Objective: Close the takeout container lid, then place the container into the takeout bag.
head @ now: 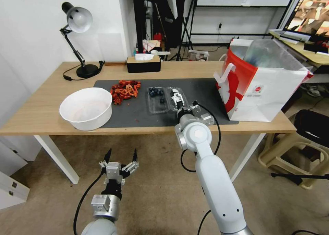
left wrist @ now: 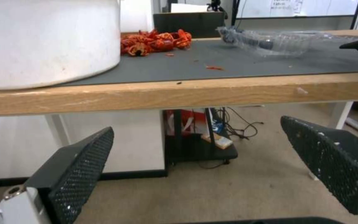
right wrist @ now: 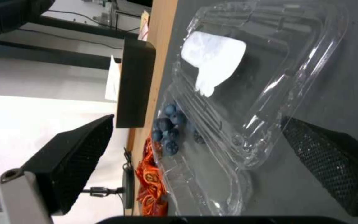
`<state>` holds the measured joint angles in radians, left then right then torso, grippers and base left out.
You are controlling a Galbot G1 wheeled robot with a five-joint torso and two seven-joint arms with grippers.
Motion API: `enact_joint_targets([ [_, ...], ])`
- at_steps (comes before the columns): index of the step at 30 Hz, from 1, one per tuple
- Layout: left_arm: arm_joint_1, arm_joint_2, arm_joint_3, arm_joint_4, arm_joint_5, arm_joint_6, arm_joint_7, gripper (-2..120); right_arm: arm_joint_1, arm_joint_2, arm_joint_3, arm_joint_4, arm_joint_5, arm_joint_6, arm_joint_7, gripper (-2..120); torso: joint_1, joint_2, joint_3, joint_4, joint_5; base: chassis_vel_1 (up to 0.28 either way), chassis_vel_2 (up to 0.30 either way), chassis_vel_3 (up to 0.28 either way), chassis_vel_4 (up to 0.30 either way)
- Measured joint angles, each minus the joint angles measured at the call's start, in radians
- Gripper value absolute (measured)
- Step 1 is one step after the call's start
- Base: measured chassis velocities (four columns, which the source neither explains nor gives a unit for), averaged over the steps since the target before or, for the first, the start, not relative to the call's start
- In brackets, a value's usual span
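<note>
The clear lid is attached to the tray [head: 167, 97] along one side. Both halves of the closed takeout container [head: 158, 105] will come up together when I lift the container's rim.
The takeout container [head: 156, 99] lies open on the dark mat [head: 205, 91], with blueberries [right wrist: 168, 124] in its tray half. Its clear lid [right wrist: 270, 77], carrying a white label, lies beside the tray on the bag's side. My right gripper [head: 176, 98] hovers low over the lid, open, and in the right wrist view the lid's near corner sits between its fingers [right wrist: 332, 161]. The takeout bag [head: 264, 91], white with red sides, stands open at the table's right end. My left gripper [head: 121, 153] hangs open below the table's front edge [left wrist: 187, 93], holding nothing.
A big white bowl [head: 86, 108] stands at the mat's left end, with a pile of red cooked crayfish [head: 125, 90] behind it. A black tissue box [head: 143, 64] and a desk lamp [head: 78, 39] sit at the back. A stool [head: 294, 152] stands right of the table.
</note>
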<state>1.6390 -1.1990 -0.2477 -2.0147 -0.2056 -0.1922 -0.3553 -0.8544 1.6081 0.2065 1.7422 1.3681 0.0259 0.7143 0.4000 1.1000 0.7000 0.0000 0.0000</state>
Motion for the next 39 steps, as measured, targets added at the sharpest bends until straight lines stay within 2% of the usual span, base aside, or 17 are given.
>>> enact_joint_targets([
  [22,0.001,-0.001,-0.002,0.003,0.001,-0.006,-0.001,100,-0.009,0.0,-0.007,0.001,-0.091,0.005,-0.022,100,0.0,0.0,0.0,-0.0001,0.0001,0.0,0.0,0.0,0.0],
  [26,0.002,-0.002,0.0,0.003,0.002,-0.007,-0.001,100,-0.012,0.0,-0.011,-0.002,-0.146,0.003,-0.044,100,0.0,0.0,0.0,0.0,0.0001,0.0,0.0,0.0,0.0],
  [29,0.006,-0.002,0.0,0.003,0.005,-0.012,-0.001,100,-0.023,0.0,-0.03,-0.007,-0.247,-0.001,-0.086,100,0.0,0.0,0.0,0.0,0.0001,0.0,0.0,0.0,0.0],
  [34,0.007,-0.003,0.0,0.006,0.008,-0.018,-0.001,100,-0.03,0.0,-0.048,-0.007,-0.317,-0.003,-0.111,100,0.0,0.0,0.0,0.0,0.0,0.0,0.0,0.0,0.0],
  [37,0.009,-0.005,0.002,0.006,0.011,-0.022,-0.001,100,-0.037,0.0,-0.066,-0.014,-0.41,-0.006,-0.146,100,0.0,0.0,0.0,0.0,0.0,0.0,0.0,0.0,0.0],
  [39,0.009,-0.005,0.002,0.006,0.011,-0.022,-0.001,100,-0.038,0.0,-0.068,-0.014,-0.415,-0.006,-0.148,100,0.0,0.0,0.0,0.0,0.0,0.0,0.0,0.0,0.0],
])
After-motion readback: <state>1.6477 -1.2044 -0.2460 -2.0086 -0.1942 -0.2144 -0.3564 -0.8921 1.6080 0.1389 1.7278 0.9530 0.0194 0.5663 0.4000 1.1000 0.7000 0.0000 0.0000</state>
